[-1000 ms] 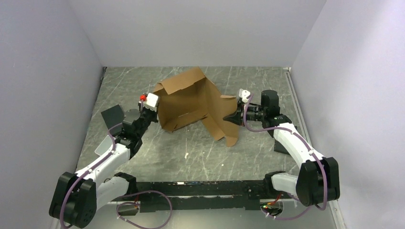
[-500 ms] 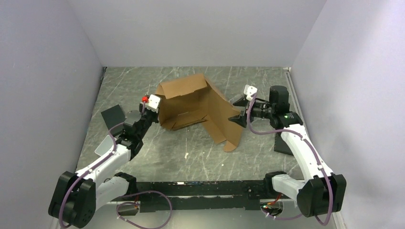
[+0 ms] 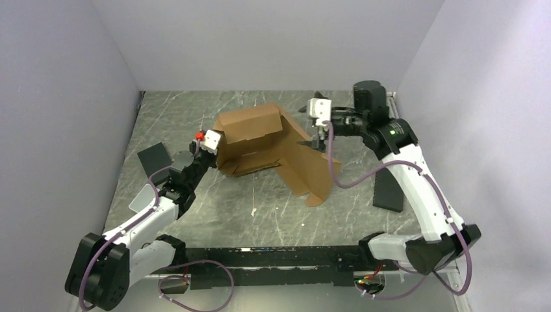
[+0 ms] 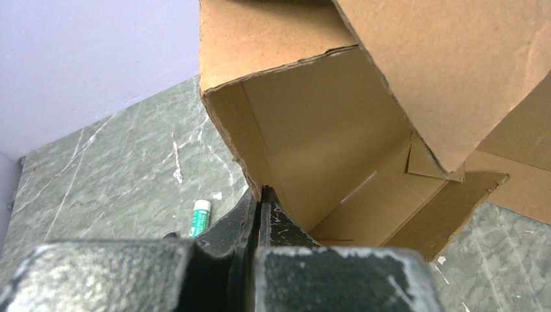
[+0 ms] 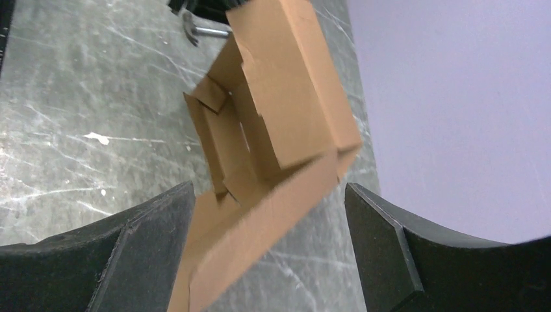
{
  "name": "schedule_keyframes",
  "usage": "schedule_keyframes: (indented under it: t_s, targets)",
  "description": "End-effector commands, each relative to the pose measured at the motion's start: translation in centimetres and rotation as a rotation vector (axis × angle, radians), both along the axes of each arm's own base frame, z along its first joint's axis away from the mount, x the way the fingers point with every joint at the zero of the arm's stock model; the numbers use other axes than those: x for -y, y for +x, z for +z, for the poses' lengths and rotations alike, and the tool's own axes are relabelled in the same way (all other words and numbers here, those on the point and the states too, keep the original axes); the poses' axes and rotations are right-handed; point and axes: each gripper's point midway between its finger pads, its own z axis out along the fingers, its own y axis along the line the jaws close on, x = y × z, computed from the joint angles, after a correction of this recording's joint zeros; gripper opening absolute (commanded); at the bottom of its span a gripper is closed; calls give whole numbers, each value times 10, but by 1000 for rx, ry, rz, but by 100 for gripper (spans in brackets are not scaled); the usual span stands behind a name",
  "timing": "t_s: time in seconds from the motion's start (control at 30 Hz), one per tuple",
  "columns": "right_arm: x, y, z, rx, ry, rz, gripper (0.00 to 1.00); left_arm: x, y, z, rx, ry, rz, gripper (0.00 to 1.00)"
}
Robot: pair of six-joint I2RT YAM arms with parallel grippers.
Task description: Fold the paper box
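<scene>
Next, I put the fingers of my right gripper on both sides of the panel's long fold (image 3: pixel 249 121) and steady the panel, because my left gripper holds only the box's side edge while the folded panel (image 3: pixel 250 132) hangs free.
The paper box (image 3: pixel 260 140) is a brown cardboard piece, half raised, in the middle of the table. Its left and rear walls stand up, and a wide flap (image 3: pixel 308 172) slopes down to the table on the right. My left gripper (image 3: pixel 217 153) is shut on the edge of the box's left wall (image 4: pixel 224 123), with the thin cardboard pinched between the fingers (image 4: pixel 286 224). My right gripper (image 3: pixel 307 127) hovers above the right flap. It is wide open and holds nothing. In the right wrist view the box (image 5: pixel 279 117) lies below, between the spread fingers (image 5: pixel 149 237).
A black pad (image 3: pixel 156 158) lies left of the box and another (image 3: pixel 388 188) lies at the right, under the right arm. A green and white tube (image 4: pixel 201 218) rests on the table by the left gripper. A white scrap (image 3: pixel 253 211) lies in front. Walls close in three sides.
My right gripper opened, let go of the box's right flap, and rose up and back. The flap sank toward the table. The left gripper kept its grip.
</scene>
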Motion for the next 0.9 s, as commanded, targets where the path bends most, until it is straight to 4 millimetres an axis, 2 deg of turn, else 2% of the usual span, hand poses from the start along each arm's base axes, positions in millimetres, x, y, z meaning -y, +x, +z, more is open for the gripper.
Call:
schedule_keyframes:
  t_s: [0.0, 0.13, 0.27, 0.47, 0.57, 0.73, 0.87]
  targets:
    - [-29, -2, -5, 35, -126, 54, 87, 1, -1, -6, -10, 53, -7, 0]
    - [-70, -2, -13, 49, -175, 81, 84, 2, -1, -6, -16, 49, -13, 0]
    - [-93, 14, -15, -9, -149, 53, 82, 3, -2, -4, -15, 49, -14, 0]
    - [-107, 48, -16, -5, -171, -3, 80, 6, -2, -2, -14, 44, -27, 0]
    - [-119, 60, -24, -2, -211, 12, 76, 7, -1, -3, -22, 46, -33, 0]
    - [-131, 70, -45, -3, -284, 23, 68, 8, -2, -3, -24, 44, -35, 0]
    - [-133, 72, -63, -3, -336, 21, 62, 10, -2, 1, -21, 33, -45, 0]
